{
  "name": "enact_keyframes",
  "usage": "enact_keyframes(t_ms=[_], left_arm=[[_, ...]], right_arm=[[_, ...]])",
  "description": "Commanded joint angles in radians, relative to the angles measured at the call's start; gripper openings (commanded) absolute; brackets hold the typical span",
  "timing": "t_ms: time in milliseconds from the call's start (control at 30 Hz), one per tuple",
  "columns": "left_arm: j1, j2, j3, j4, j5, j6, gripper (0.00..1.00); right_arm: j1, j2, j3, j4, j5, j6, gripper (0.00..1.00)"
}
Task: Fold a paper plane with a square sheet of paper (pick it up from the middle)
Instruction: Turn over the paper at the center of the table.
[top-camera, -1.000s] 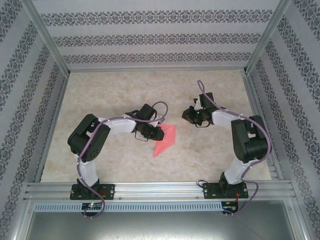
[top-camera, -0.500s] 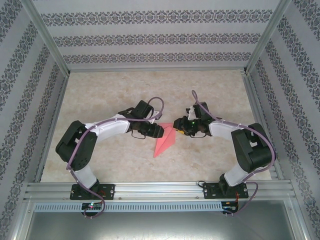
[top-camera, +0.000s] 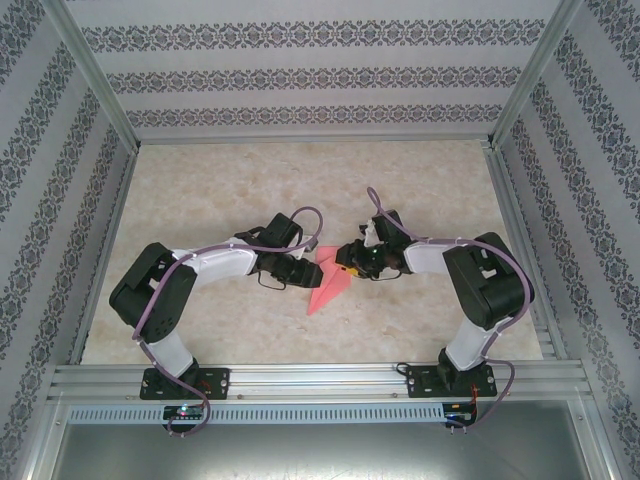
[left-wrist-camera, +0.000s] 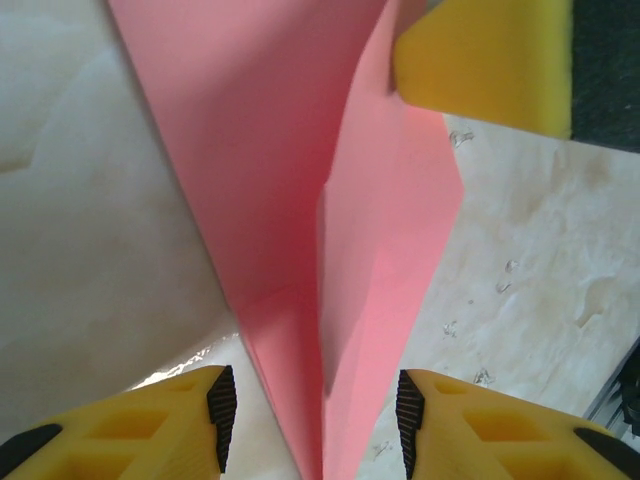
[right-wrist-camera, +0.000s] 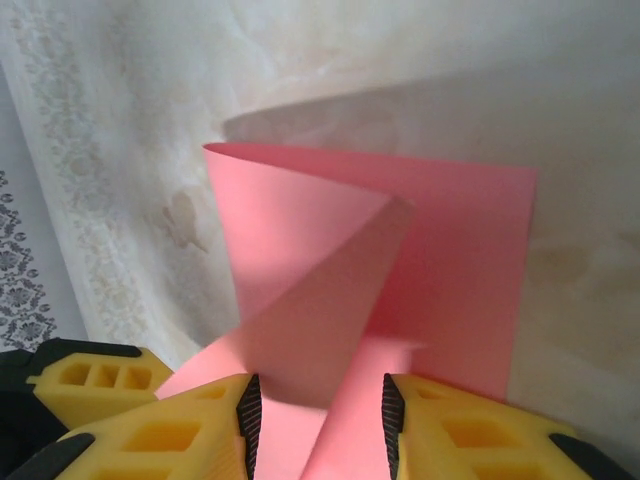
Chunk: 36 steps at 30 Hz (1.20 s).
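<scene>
My right gripper needs to keep moving in, as the paper plane's raised fold (right-wrist-camera: 318, 335) stands between its open fingers, until both fingers pinch that fold (right-wrist-camera: 312, 385).
The pink-red paper plane (top-camera: 328, 285) lies on the marble table as a long folded dart, its tip toward the near left. My left gripper (top-camera: 300, 268) sits at its left side and my right gripper (top-camera: 348, 262) at its wide far end, the two almost meeting. In the left wrist view the paper plane (left-wrist-camera: 340, 250) shows its raised centre crease running between the open left gripper (left-wrist-camera: 314, 415), with a gap on each side. From the right wrist, the loose folds of the paper plane (right-wrist-camera: 400, 260) stand up between the jaws of the open right gripper (right-wrist-camera: 320, 425).
The marble tabletop (top-camera: 220, 190) is ringed by an aluminium frame (top-camera: 310, 378) and patterned walls (top-camera: 300, 75). A yellow finger of the right gripper (left-wrist-camera: 485, 60) pokes into the left wrist view, very close. Both arm bases are at the near edge.
The right arm has swung in leftward from beside the paper to its wide end. Both grippers' jaws have widened from nearly shut. The left gripper stays at the paper.
</scene>
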Motion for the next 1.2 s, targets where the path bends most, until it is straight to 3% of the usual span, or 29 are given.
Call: enact_keyframes(t_ms=[0, 567, 733, 1000, 1167], left_arm=[[0.005, 0.023, -0.003, 0.037, 0.014, -0.01, 0.49], [0.052, 0.007, -0.011, 0.003, 0.015, 0.009, 0.5], [0.076, -0.037, -0.027, 0.003, 0.024, -0.012, 0.53], [0.123, -0.134, -0.086, 0.134, 0.085, -0.152, 0.59], [0.157, -0.246, -0.129, 0.267, 0.123, -0.298, 0.68]], right_arm=[[0.024, 0.018, 0.031, 0.045, -0.027, 0.01, 0.38], [0.075, 0.08, 0.07, 0.12, -0.076, 0.021, 0.35], [0.081, 0.084, 0.081, 0.122, -0.069, 0.023, 0.23], [0.075, 0.009, 0.13, 0.094, -0.072, 0.038, 0.05], [0.053, -0.058, 0.128, 0.119, -0.093, 0.067, 0.02]])
